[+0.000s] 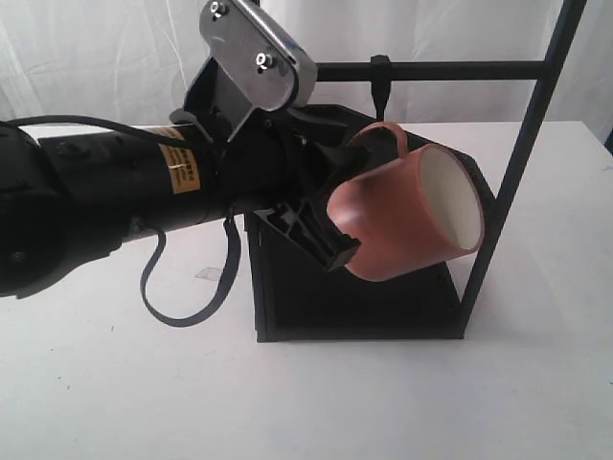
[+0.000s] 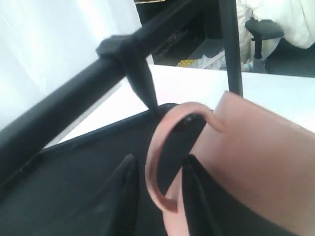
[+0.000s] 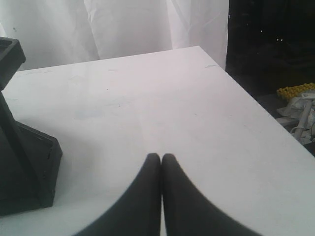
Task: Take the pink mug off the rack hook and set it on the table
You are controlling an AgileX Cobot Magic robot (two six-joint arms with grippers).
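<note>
The pink mug's opening points away from my left gripper at the mug's handle (image 2: 160, 147), so next I withdraw it and send my right gripper from the opening's side (image 1: 458, 199).
The pink mug (image 1: 402, 211) is in the air, tilted, its cream mouth turned to the right. The top of its handle (image 2: 152, 162) sits right at the lower tip of the rack hook (image 1: 380, 86), which is fixed to the crossbar (image 1: 431, 70). Whether the handle rests on the hook I cannot tell. My left gripper (image 2: 157, 164) is open and straddles the handle. One finger (image 2: 192, 191) lies inside the loop against the mug body; the other (image 2: 123, 191) stands clear outside it. My right gripper (image 3: 161, 157) is shut and empty above the table (image 3: 162, 98).
The rack (image 1: 522, 153) stands mid-table with a dark angled shelf (image 1: 364, 297) under the mug. A black cable loop (image 1: 182, 297) hangs from the left arm. The rack's base (image 3: 29, 167) shows in the right wrist view, where the table edge (image 3: 256, 103) is well off, across a wide bare stretch of table.
</note>
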